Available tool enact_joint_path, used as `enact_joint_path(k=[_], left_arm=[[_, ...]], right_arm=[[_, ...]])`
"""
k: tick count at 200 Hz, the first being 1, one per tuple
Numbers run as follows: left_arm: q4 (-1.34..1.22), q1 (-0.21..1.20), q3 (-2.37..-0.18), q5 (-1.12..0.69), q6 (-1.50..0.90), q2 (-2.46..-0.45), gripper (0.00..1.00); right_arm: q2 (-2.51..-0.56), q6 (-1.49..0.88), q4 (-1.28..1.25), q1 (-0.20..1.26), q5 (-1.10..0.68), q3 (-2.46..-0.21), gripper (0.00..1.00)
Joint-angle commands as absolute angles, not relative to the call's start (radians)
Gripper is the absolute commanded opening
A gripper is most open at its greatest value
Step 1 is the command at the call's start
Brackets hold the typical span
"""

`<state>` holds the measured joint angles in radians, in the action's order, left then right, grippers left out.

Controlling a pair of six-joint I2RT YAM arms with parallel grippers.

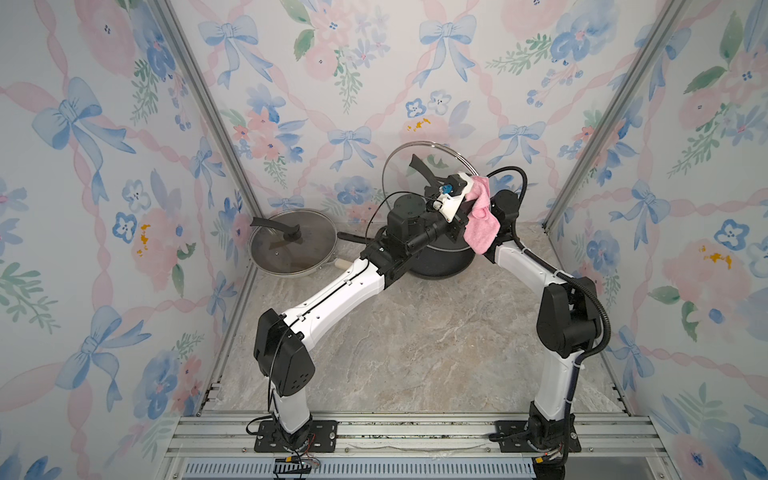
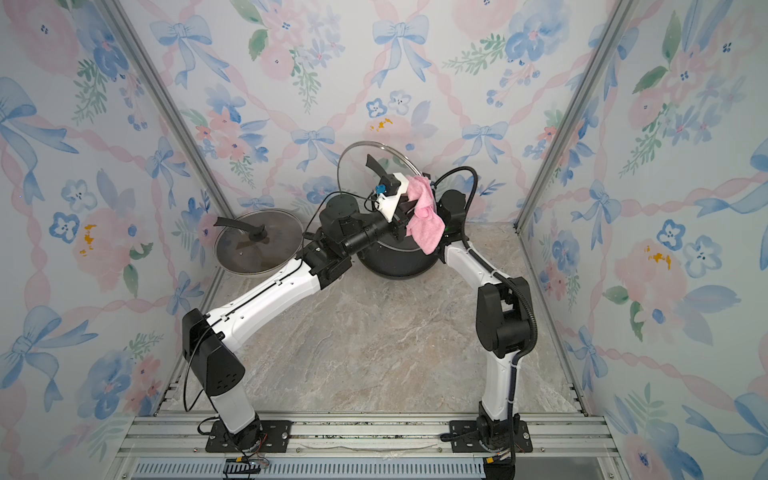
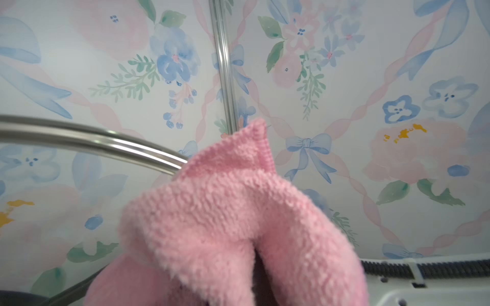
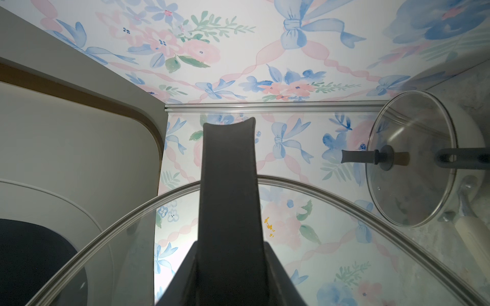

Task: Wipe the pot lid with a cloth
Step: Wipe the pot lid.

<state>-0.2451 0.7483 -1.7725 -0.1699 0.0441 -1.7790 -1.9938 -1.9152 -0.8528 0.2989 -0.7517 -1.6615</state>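
Note:
Next, I sweep the cloth back over the glass toward the opposite rim point(image 1: 384, 177) with my left gripper, because the cloth is at the lid's rim point(image 1: 473, 168) next to my right gripper's arm.
The pot lid point(image 1: 405, 166) point(image 2: 357, 164) is clear glass with a steel rim and a black handle point(image 1: 419, 165). It is held up on edge above a dark pot at the back of the table. In the right wrist view my right gripper point(image 4: 230, 247) is shut on that handle point(image 4: 228, 172), one jaw on each side. The top views hide this gripper behind the left wrist. My left gripper point(image 1: 468, 189) is shut on the fuzzy pink cloth point(image 1: 480, 220) point(image 2: 424, 226) at the lid's right rim. The cloth point(image 3: 238, 212) covers the left fingers and touches the rim point(image 3: 106, 143).
A dark pot point(image 1: 440, 266) stands under the raised lid. At the back left a pan with its own glass lid point(image 1: 293, 245) point(image 4: 411, 159) sits against the wall. Floral walls close in on three sides. Both arms cross over the marble tabletop point(image 1: 415, 353).

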Motion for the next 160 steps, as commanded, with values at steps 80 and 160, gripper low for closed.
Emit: enact_joint_path(k=[80,160], left_arm=[[-0.311,0.528,-1.538,0.116,0.016,-1.674,0.06],[-0.431,0.787,-1.726,-0.149,0.132,-1.678,0.06]], right_arm=[[-1.883,-1.887,-0.937,0.328,-0.737,-1.697,0.0],[-1.904,-1.884,-0.946,0.344,-0.737,-1.674,0.0]])
